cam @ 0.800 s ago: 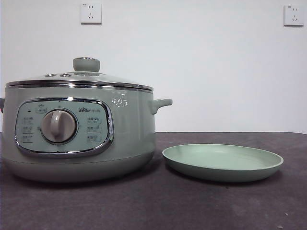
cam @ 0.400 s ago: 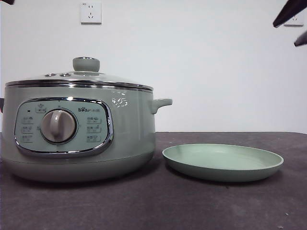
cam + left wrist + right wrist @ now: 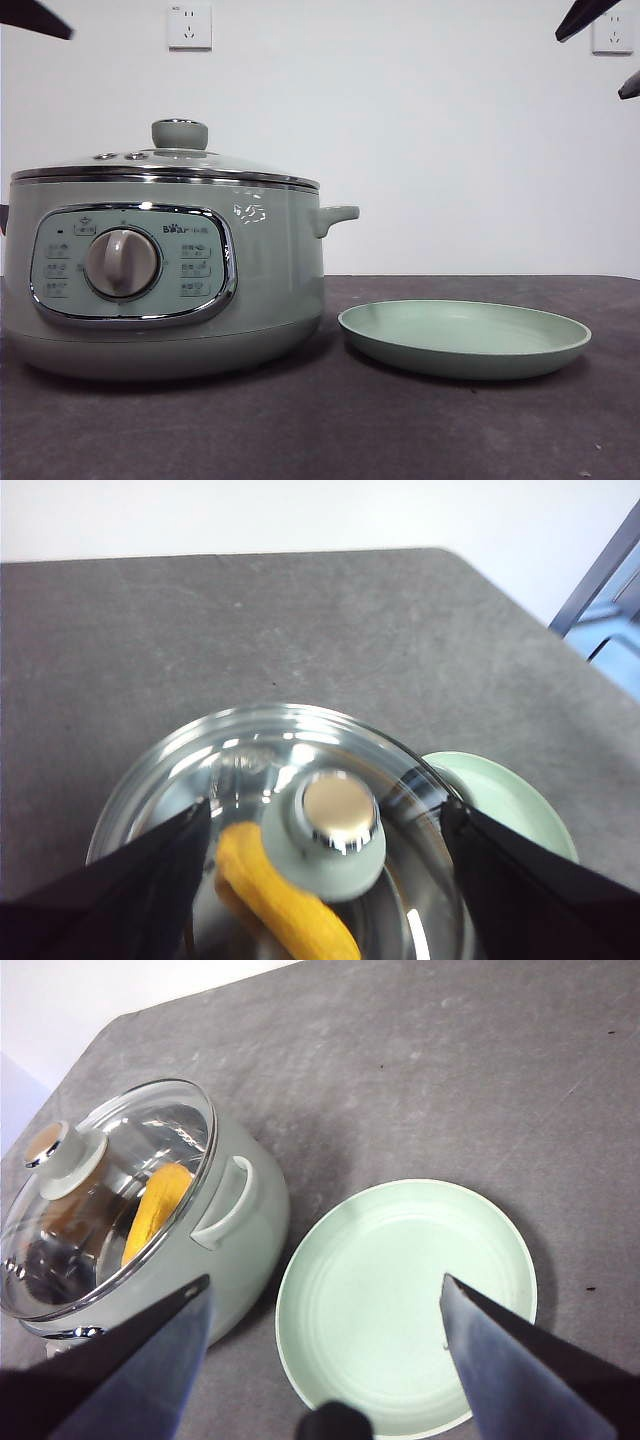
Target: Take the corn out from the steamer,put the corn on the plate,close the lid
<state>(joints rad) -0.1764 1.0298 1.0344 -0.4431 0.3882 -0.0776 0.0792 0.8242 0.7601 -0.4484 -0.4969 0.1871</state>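
I expect the glass lid (image 3: 228, 164) to come off in one piece when I lift the knob, because the metal rim (image 3: 165, 175) just sits along the steamer's plain top edge.
The sage-green steamer (image 3: 160, 290) stands at the left with its glass lid (image 3: 165, 165) on. The lid's knob (image 3: 333, 825) shows in the left wrist view, and the yellow corn (image 3: 285, 905) lies inside, seen through the glass. The corn also shows in the right wrist view (image 3: 158, 1210). The empty pale green plate (image 3: 465, 338) lies to the steamer's right. My left gripper (image 3: 325, 880) is open, high above the lid with the knob between its jaws in view. My right gripper (image 3: 325, 1360) is open, high above the plate (image 3: 405, 1300).
The dark grey table (image 3: 330, 430) runs under everything. Black arm tips show at the top left corner (image 3: 35, 18) and top right corner (image 3: 590, 15) of the front view. Two wall sockets (image 3: 189, 27) are on the white wall behind.
Both arms have come into the front view at the top corners; a second ago neither showed. The steamer, lid and plate have not moved.
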